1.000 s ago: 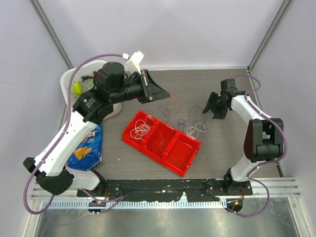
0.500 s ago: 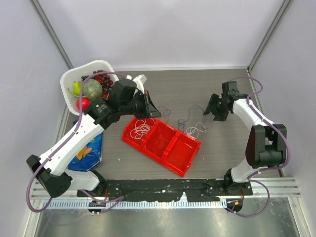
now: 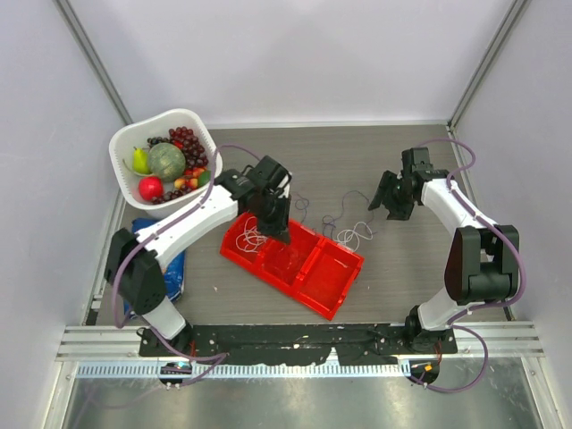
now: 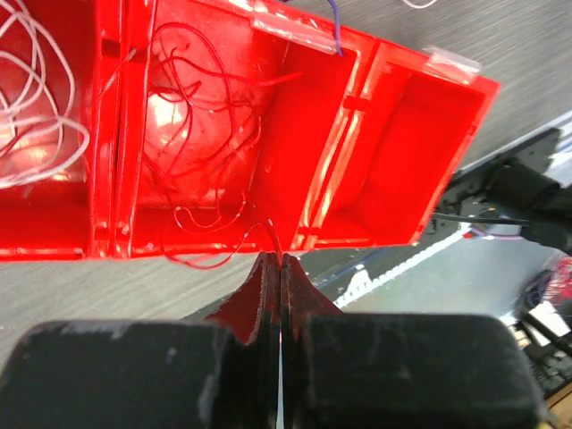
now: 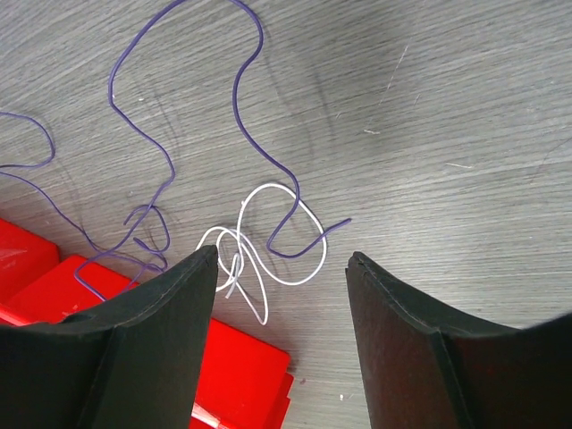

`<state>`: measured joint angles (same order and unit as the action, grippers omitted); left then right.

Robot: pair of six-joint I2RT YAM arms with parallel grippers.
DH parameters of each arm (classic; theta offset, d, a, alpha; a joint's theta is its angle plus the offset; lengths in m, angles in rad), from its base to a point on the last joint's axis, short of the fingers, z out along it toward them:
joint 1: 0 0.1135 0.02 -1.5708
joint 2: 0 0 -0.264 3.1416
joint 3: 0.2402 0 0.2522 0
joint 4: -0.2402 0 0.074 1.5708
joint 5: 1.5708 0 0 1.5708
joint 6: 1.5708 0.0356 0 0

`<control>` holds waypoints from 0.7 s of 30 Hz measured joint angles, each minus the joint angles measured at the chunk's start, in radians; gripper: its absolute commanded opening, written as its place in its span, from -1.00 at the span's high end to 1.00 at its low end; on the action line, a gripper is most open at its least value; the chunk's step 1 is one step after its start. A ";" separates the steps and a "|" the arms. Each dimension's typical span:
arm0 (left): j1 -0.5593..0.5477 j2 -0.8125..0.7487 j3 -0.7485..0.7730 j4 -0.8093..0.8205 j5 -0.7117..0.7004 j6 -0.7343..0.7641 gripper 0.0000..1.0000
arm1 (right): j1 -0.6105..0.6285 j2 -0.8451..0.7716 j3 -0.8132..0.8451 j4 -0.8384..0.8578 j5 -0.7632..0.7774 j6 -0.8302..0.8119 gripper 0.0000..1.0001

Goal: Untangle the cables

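The red cable's loop point(image 4: 207, 264) spills over the tray's near rim, so my left gripper should retake it and bring it into the middle compartment point(image 4: 219, 134) first.
The red tray point(image 3: 340, 284) lies mid-table with three compartments. A white cable point(image 3: 253, 234) is bunched in its left compartment point(image 4: 36, 134). My left gripper point(image 3: 279, 227) hangs over the tray, shut point(image 4: 279, 259) on a thin red cable point(image 4: 197, 134) whose loops lie in the middle compartment. On the table past the tray sprawls a purple cable point(image 3: 326, 214), tangled at one end with a second white cable point(image 3: 357, 235). My right gripper point(image 3: 391, 200) stands open just above that tangle point(image 5: 281, 259), with the white loops point(image 5: 277, 241) and purple wire point(image 5: 241, 98) showing between its fingers.
A white bowl point(image 3: 121, 143) of fruit sits at the back left. A blue snack bag point(image 3: 176, 266) lies beside the left arm. The tray's right compartment point(image 4: 429, 134) holds nothing. The tray's corner point(image 5: 223, 375) shows under the right gripper.
My left arm has swung from near the fruit bowl down over the tray, bringing the red cable into the middle compartment. The right arm has barely moved.
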<state>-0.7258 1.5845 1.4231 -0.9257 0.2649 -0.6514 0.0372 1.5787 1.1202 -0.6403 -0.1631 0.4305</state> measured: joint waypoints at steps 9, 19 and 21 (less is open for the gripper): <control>-0.045 0.221 0.057 -0.023 -0.029 0.127 1.00 | 0.000 0.000 0.000 -0.026 -0.010 -0.010 -0.29; -0.085 0.291 0.176 -0.055 -0.060 0.227 -0.10 | 0.000 0.016 0.024 -0.042 -0.016 -0.014 -0.28; -0.084 0.288 0.194 -0.059 -0.070 0.240 -0.31 | 0.000 0.032 0.041 -0.042 -0.016 -0.016 -0.28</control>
<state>-0.8101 1.8725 1.6169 -0.9848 0.1947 -0.4114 0.0372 1.6112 1.1614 -0.6819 -0.1791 0.4149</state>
